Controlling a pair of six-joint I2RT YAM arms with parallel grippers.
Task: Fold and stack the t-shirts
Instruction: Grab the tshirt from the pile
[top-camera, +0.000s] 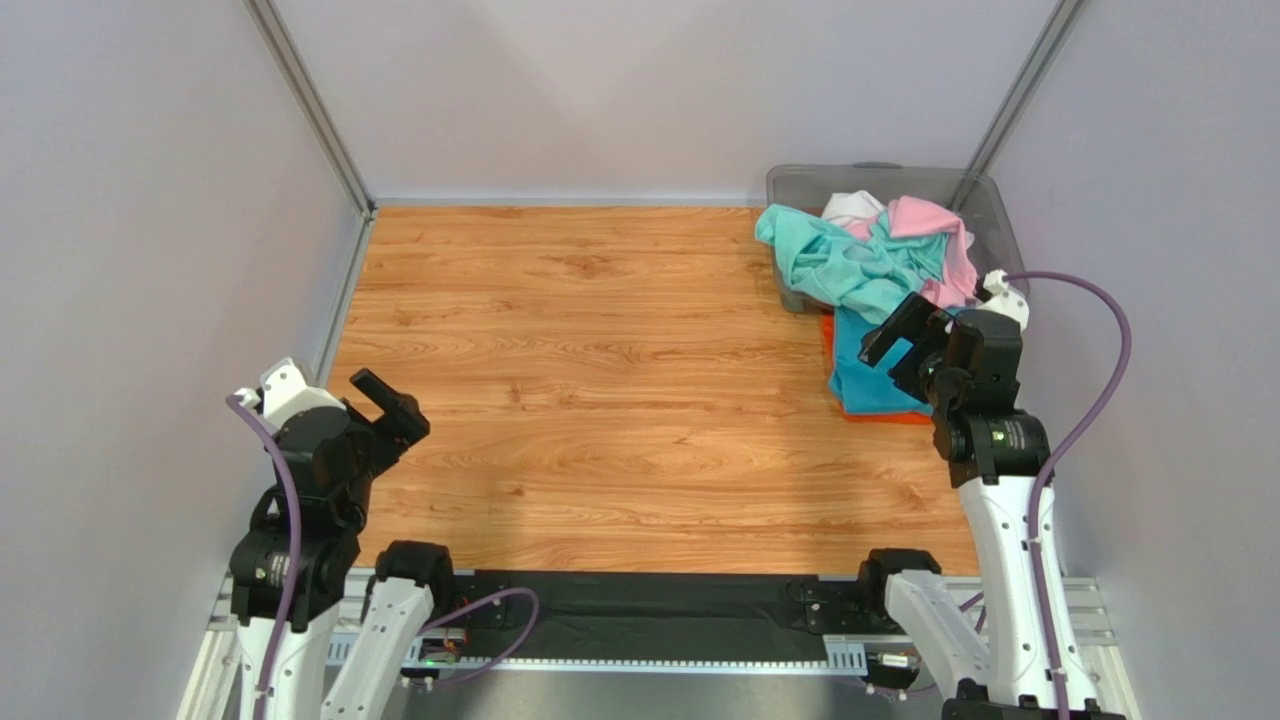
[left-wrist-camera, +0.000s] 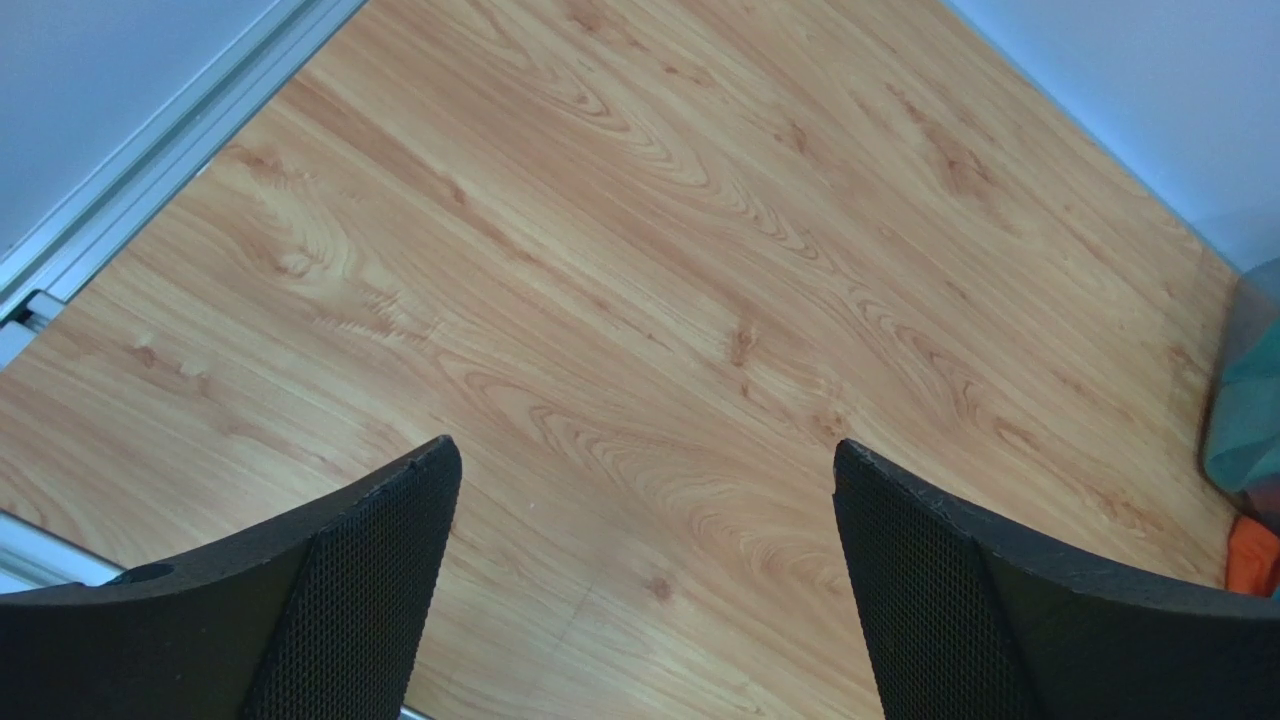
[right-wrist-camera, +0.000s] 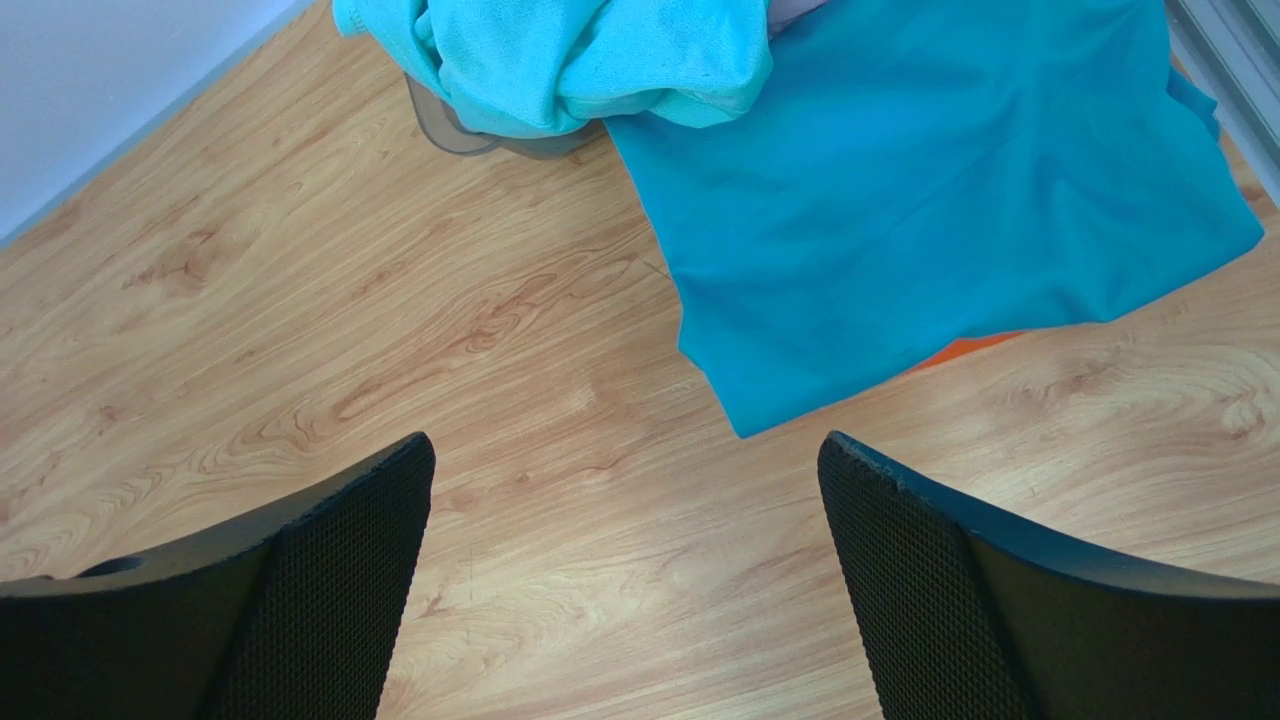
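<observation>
The mint green t-shirt (top-camera: 824, 255) hangs loose over the front side of the bin. My right gripper should stay open and keep moving toward the hanging fold (top-camera: 857, 291) until the fingers are on both sides of it.
A mint green t-shirt (top-camera: 830, 258) hangs crumpled over the front wall of the grey bin (top-camera: 902, 179); it also shows in the right wrist view (right-wrist-camera: 601, 53). Pink (top-camera: 932, 228) and white (top-camera: 852, 206) shirts lie in the bin. A folded teal blue shirt (top-camera: 864, 375) lies flat before the bin on an orange one (top-camera: 887, 417), whose edge shows in the right wrist view (right-wrist-camera: 977, 347) under the teal shirt (right-wrist-camera: 932, 195). My right gripper (top-camera: 899, 333) is open and empty above the teal shirt's near edge. My left gripper (top-camera: 394, 402) is open and empty at the near left.
The wooden table (top-camera: 601, 390) is walled by grey panels with metal posts at the back corners. The bin stands in the far right corner. A metal rail (left-wrist-camera: 135, 180) runs along the left edge.
</observation>
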